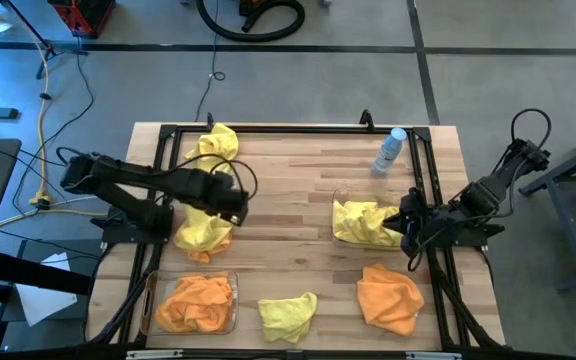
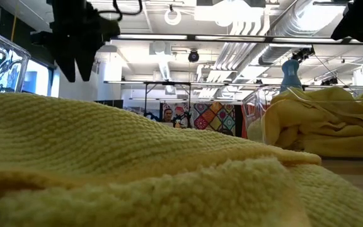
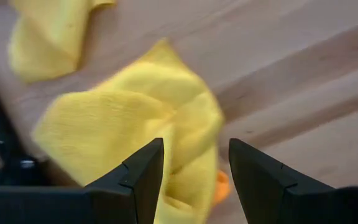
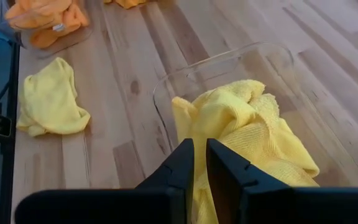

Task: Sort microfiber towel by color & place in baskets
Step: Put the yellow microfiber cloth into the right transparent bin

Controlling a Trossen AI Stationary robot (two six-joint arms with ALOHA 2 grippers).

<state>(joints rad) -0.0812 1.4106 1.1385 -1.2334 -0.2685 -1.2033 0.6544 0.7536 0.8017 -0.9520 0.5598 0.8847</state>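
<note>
A whole orange towel should stay behind when the robot lifts the yellow towel [image 1: 200, 230] below its left gripper, because an orange edge [image 1: 201, 256] peeks out from under the yellow.
Yellow towels lie loose on the wooden table: one at the far left [image 1: 213, 145], one at the left [image 1: 204, 230], one at the near middle [image 1: 288, 315]. My left gripper [image 1: 232, 203] hangs open above the left one [image 3: 135, 118], clear of it. An orange towel [image 1: 388, 297] lies at the near right. The clear basket at the near left [image 1: 151, 300] holds orange towels [image 1: 196, 302]. The right basket [image 4: 229, 62] holds a yellow towel [image 4: 247, 118], and my right gripper [image 4: 200, 158] stands over its right rim, its fingers a narrow slit apart. My right gripper comes slanting down from the table's right side at the near part of the yellow towel [image 4: 188, 121] in the right basket. Its fingers are above the cloth and do not touch it. The towel lies heaped in the basket.
A small clear bottle with a blue cap [image 1: 390, 150] stands at the far right, just beyond the right basket. A black frame [image 1: 268, 130] runs along the table's edges. Bare wood lies open in the middle of the table [image 1: 288, 220].
</note>
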